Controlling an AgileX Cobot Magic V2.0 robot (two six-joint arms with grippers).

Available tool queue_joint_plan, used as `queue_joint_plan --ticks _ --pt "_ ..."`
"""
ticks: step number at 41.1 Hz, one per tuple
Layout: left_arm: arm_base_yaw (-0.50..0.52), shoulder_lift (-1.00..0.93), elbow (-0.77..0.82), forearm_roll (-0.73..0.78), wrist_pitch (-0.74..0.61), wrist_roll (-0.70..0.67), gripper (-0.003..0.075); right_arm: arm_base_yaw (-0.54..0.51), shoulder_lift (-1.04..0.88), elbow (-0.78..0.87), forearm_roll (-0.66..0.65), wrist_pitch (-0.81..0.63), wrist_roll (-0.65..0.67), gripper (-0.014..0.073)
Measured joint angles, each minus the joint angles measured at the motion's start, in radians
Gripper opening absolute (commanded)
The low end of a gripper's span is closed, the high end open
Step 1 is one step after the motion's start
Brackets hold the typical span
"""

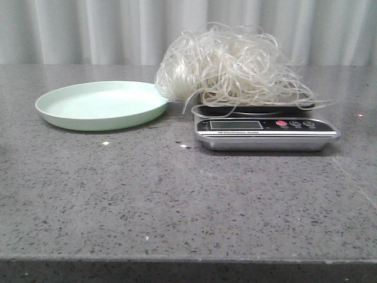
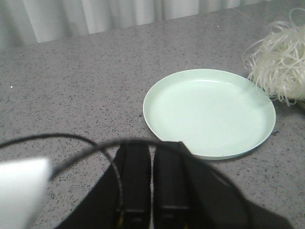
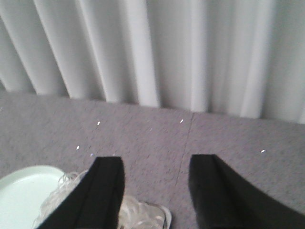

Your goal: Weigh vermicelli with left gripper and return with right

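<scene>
I continue to lower my open right gripper until its fingers are deep in the heap's middle (image 1: 250, 71), because my left gripper is clear of the vermicelli on the scale (image 1: 221, 68).
The vermicelli (image 1: 232, 62), a fluffy nest of thin white strands, rests on the silver kitchen scale (image 1: 265, 131) and spills over its left edge. The pale green plate (image 1: 101, 105) lies bare to the left of the scale. Neither gripper appears in the front view. In the left wrist view my left gripper (image 2: 152, 150) is shut with nothing in it, just short of the plate (image 2: 209, 112), with the vermicelli (image 2: 281, 62) beyond. In the right wrist view my right gripper (image 3: 155, 164) is open above the vermicelli (image 3: 138, 214) and the scale's corner.
Grey speckled table (image 1: 177, 194) with a white curtain (image 1: 88, 29) behind. A few small crumbs (image 1: 105, 143) lie on the table in front of the plate. A black cable (image 2: 47, 140) loops across the left wrist view.
</scene>
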Motion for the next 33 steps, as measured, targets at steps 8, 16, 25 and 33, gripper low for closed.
queue_joint_plan --ticks 8,16,25,33 --pt "0.000 0.000 0.000 0.000 0.000 0.000 0.0137 0.101 0.241 -0.175 0.000 0.197 -0.100 0.0621" --pt "0.000 0.000 0.000 0.000 -0.002 0.000 0.0137 0.172 0.426 -0.293 0.000 0.312 -0.148 0.0621" --pt "0.000 0.000 0.000 0.000 -0.002 0.000 0.0137 0.214 0.543 -0.339 0.000 0.356 -0.209 0.0621" --pt "0.000 0.000 0.000 0.000 -0.004 0.000 0.0137 0.216 0.608 -0.340 -0.004 0.421 -0.233 0.0621"
